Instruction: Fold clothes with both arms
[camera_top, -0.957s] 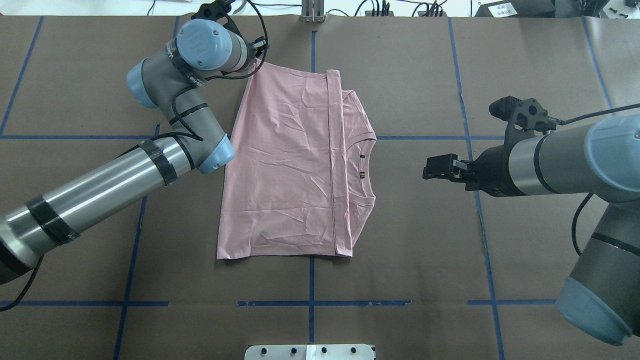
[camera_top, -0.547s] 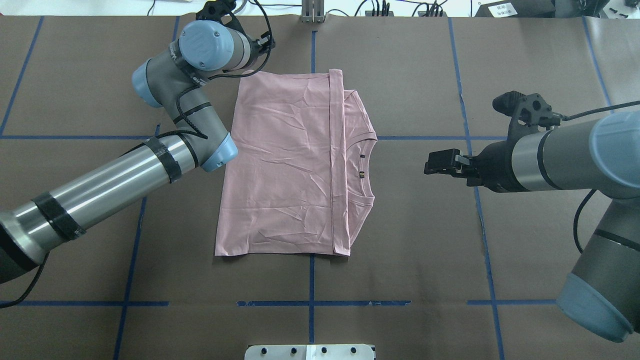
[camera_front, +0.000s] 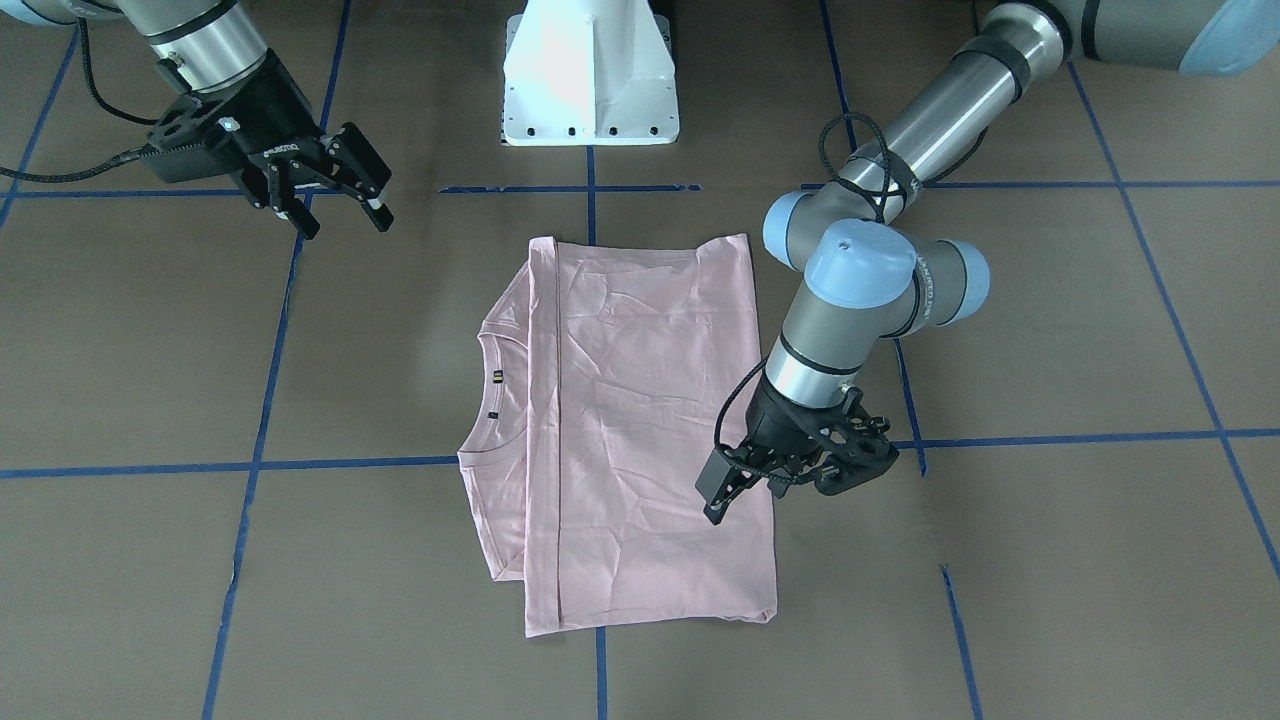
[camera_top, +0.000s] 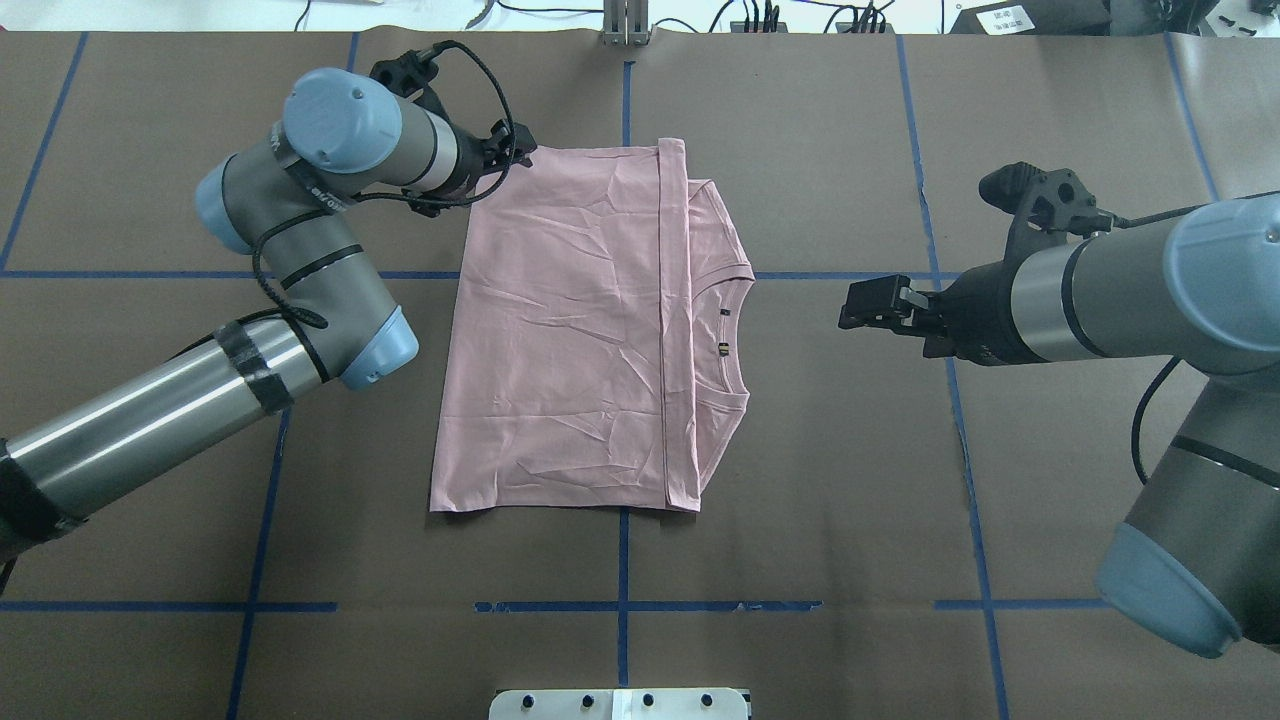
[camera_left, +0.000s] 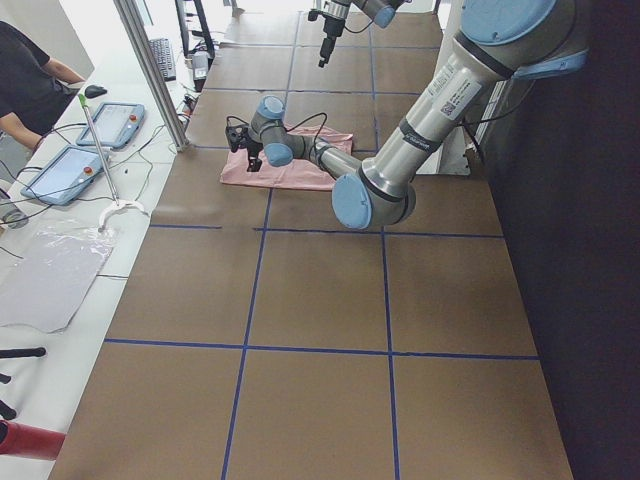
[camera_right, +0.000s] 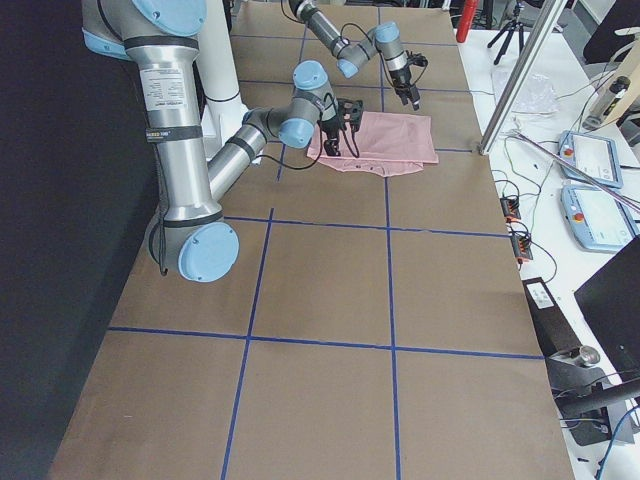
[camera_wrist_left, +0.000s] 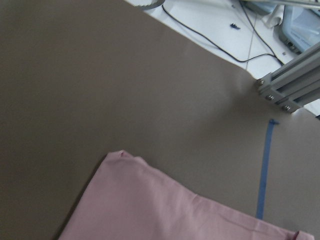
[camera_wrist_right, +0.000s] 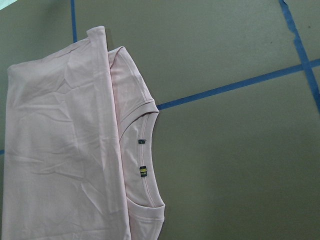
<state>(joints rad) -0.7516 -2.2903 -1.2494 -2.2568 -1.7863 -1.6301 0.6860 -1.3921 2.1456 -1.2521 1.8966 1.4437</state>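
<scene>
The T-shirt's pedestal-side corner (camera_front: 733, 246) away from the T-shirt's collar lies flat and clear, so the robot's open left gripper keeps going toward that corner and closes there.
The pink T-shirt (camera_top: 560, 330) lies flat on the brown table, folded into a rectangle, and its ribbed collar (camera_top: 735, 335) faces the right arm. My left gripper (camera_top: 512, 158) hovers at the shirt's far left corner with its fingers apart and nothing in them; from the front, the left gripper (camera_front: 722, 500) hangs over the shirt's (camera_front: 640, 430) edge. The left wrist view shows that corner of the T-shirt (camera_wrist_left: 165, 210) lying flat. My right gripper (camera_top: 848, 308) is open and empty, off the cloth to the right of the collar. The right gripper (camera_front: 343, 222) shows its fingers spread wide.
Blue tape lines (camera_top: 620, 606) grid the brown table cover. The white pedestal base (camera_front: 590, 80) stands at the robot's side. An aluminium post (camera_top: 625, 20) stands at the far edge, with cables behind it. A seated person (camera_left: 30, 80) and tablets are beside the table.
The left gripper let go of the shirt's far left corner, which now lies flat, and the left arm swung back leftward. The right gripper shifted slightly toward the far side.
</scene>
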